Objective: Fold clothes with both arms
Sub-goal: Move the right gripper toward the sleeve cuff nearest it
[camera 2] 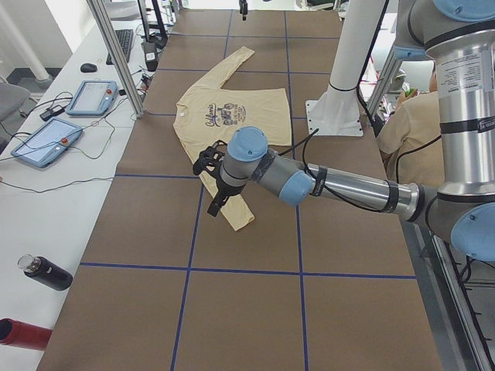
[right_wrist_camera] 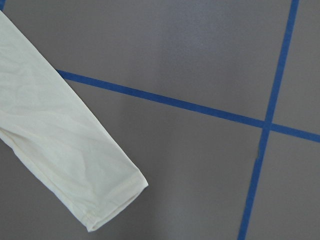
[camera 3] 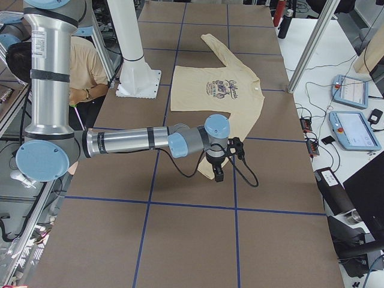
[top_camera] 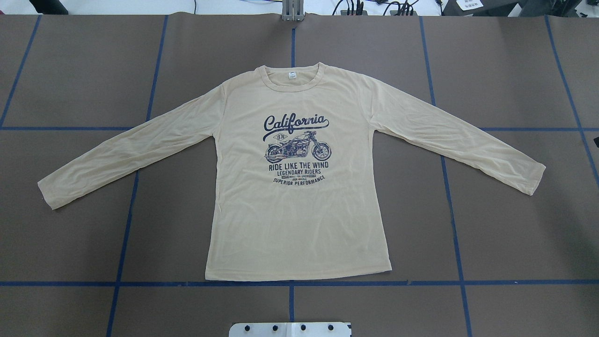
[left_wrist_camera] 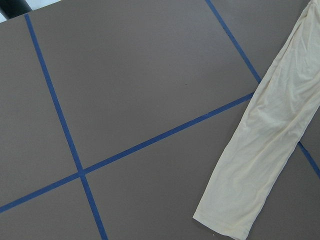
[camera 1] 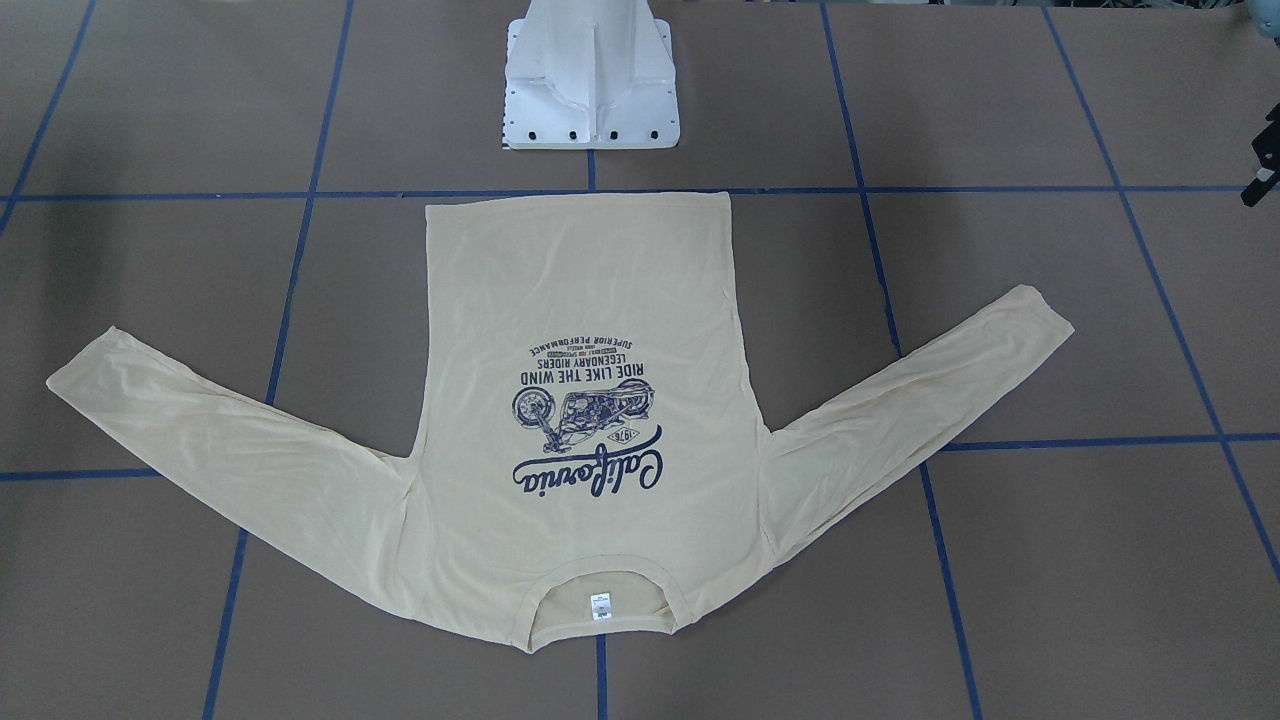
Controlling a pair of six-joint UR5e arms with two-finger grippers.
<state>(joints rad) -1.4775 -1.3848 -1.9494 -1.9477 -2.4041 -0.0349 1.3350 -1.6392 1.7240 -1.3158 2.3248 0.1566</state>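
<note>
I go on moving down toward the cuff's collar-side corner until my fingers pinch it, since the sleeve by my right gripper lies flat with its cuff free.
The clothes are one pale cream long-sleeved T-shirt (top_camera: 299, 220) that lies flat and print-up in the middle of the table, with both sleeves spread out and down. Its collar and white label (camera 1: 601, 605) point away from the robot. My left gripper (camera 2: 214, 202) hangs over the table by the left sleeve's cuff (left_wrist_camera: 225, 220). On the other side my right gripper (camera 3: 219, 171) hangs by the right sleeve's cuff (right_wrist_camera: 105, 200). Neither wrist view shows fingers, and from the side views I cannot tell whether either gripper is open or shut. Nothing holds the shirt.
Brown table (top_camera: 70, 234) with blue tape grid lines. White pedestal (camera 1: 590, 80) stands just behind the shirt's hem. A side bench carries tablets (camera 2: 46, 143) and bottles (camera 2: 46, 272). A person (camera 2: 410, 131) sits behind the robot.
</note>
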